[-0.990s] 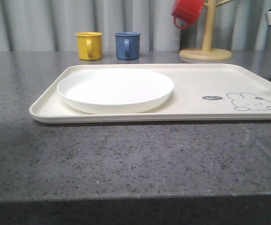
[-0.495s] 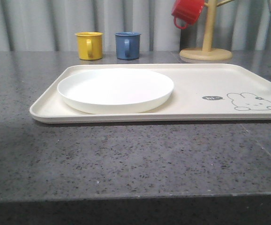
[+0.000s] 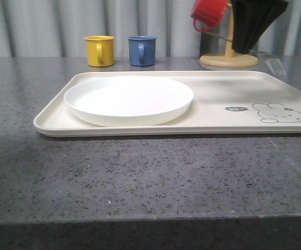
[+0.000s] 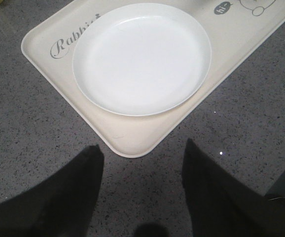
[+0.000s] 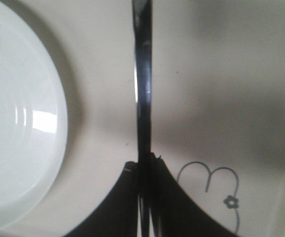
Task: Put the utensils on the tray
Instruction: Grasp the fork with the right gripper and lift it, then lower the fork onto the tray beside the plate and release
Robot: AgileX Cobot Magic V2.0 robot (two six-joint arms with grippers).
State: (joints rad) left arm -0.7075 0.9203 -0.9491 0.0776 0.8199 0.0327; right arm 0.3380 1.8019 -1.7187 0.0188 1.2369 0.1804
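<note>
I should continue to lower the metal utensil (image 5: 143, 94) with my right gripper until it rests on the tray's clear strip (image 3: 221, 100) between the white plate and bunny print. The utensil is hanging over that strip now.
The cream tray (image 3: 218, 99) lies across the grey countertop, with the round white plate (image 3: 128, 99) on its left half. My right gripper (image 3: 242, 48) hangs above the tray's back right part, near the mug tree. In the right wrist view it (image 5: 145, 165) is shut on a slim shiny metal utensil (image 5: 143, 74), seen edge-on over the tray (image 5: 221, 74) between the plate (image 5: 14, 123) and the bunny print. Which utensil it is I cannot tell. My left gripper (image 4: 142, 146) is open and empty above the counter, just off the tray's (image 4: 132, 133) near corner by the plate (image 4: 141, 57).
A yellow mug (image 3: 99, 50) and a blue mug (image 3: 141, 50) stand behind the tray. A wooden mug tree (image 3: 228, 58) with a red mug (image 3: 209, 14) hanging on it stands at the back right, close beside the right gripper. Bare counter (image 3: 140, 177) lies in front.
The right gripper has come in from the right edge to above the tray's back right part, beside the mug tree. Tray, plate and mugs have stayed put.
</note>
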